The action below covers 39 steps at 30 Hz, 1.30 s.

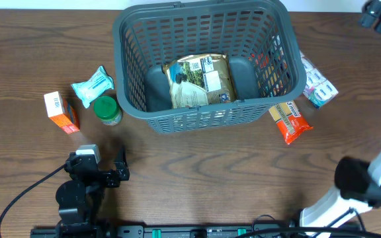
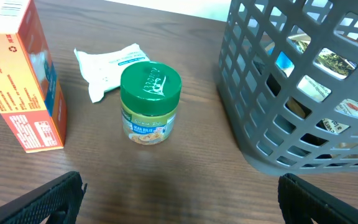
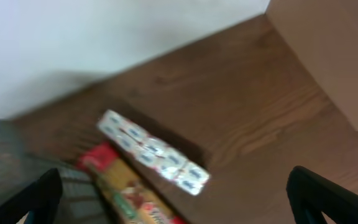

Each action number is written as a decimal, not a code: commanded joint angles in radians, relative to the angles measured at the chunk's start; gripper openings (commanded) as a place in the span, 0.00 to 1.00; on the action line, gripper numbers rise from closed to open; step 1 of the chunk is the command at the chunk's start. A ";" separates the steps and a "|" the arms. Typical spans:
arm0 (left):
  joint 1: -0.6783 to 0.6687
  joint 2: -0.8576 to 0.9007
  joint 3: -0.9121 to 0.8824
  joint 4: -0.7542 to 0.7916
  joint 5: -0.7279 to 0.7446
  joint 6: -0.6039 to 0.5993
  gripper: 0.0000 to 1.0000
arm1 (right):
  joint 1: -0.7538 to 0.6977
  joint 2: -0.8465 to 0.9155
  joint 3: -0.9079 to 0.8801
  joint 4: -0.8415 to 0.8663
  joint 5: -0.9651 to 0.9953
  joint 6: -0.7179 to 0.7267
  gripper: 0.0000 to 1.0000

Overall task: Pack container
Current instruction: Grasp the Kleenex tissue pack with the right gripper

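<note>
Open wood borders the white tissue pack, so the robot's open right gripper should keep moving down toward the pack's middle until its fingers straddle the middle and close.
The container, a dark grey lattice basket, stands at the table's far middle with a tan food bag lying on its floor. In the left wrist view its wall fills the right side. My left gripper is open and empty near the front left, a short way from a green-lidded jar. My right gripper is open and empty, hovering above a white tissue pack and a red-and-yellow packet beside the basket's right wall; the right wrist view is blurred.
Left of the basket lie an orange box, a teal-and-white packet and the jar. The red-and-yellow packet and the tissue pack lie to its right. The right arm's white base stands at the front right.
</note>
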 commanded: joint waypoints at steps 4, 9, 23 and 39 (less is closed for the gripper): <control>0.005 -0.007 -0.020 -0.002 0.006 0.017 0.98 | -0.091 0.231 -0.016 0.002 -0.248 -0.350 0.99; 0.005 -0.007 -0.020 -0.002 0.006 0.017 0.98 | -0.096 0.389 -0.016 0.035 -0.281 -0.483 0.99; 0.005 -0.007 -0.020 -0.002 0.006 0.017 0.98 | 0.011 0.676 -0.016 0.097 -0.263 -0.710 0.93; 0.005 -0.007 -0.020 -0.002 0.006 0.017 0.98 | 0.106 0.799 -0.016 0.139 -0.057 -0.609 0.90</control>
